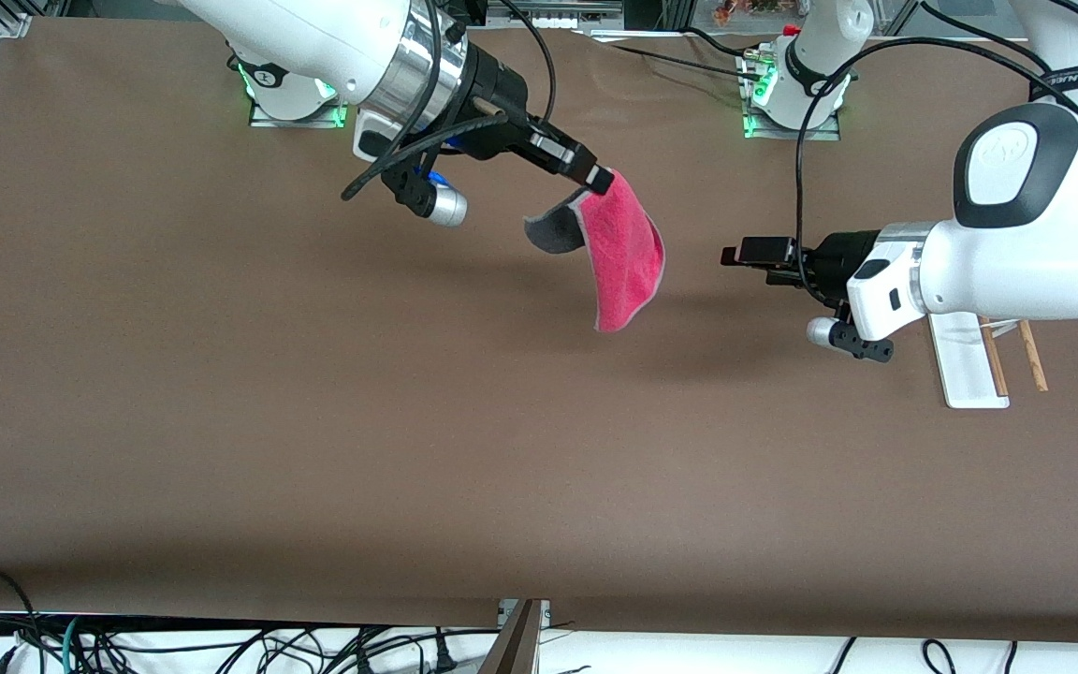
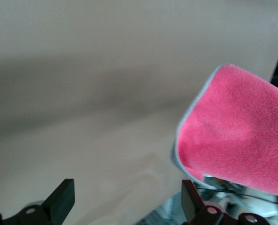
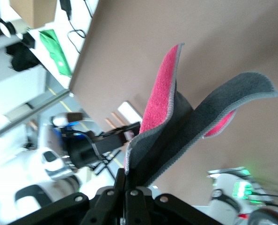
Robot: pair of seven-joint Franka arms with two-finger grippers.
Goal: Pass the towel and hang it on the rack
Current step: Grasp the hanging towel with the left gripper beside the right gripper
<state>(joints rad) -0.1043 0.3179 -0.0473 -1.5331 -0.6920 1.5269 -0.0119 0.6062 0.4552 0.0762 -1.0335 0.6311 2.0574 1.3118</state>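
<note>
The towel's near edge (image 2: 180, 140) hangs past a finger of the robot's open left gripper, so that gripper should move over and grab the bulging side (image 1: 654, 256) before the right gripper opens.
My right gripper (image 1: 601, 179) is shut on a corner of the towel (image 1: 625, 251) and holds it up over the middle of the table. The towel hangs down, pink-red face out, with a grey flap folded beside it. In the right wrist view the towel (image 3: 176, 126) rises from the shut jaws. My left gripper (image 1: 732, 255) is open and empty, level with the towel's lower part and apart from it, pointing at it. In the left wrist view the towel (image 2: 237, 131) hangs past one fingertip (image 2: 188, 199). The rack (image 1: 969, 360) stands under my left arm, white base and two wooden rods partly hidden.
The brown table (image 1: 314, 421) fills the view. The arm bases (image 1: 291, 94) stand along its back edge, with cables (image 1: 689, 56) between them. More cables lie off the front edge of the table.
</note>
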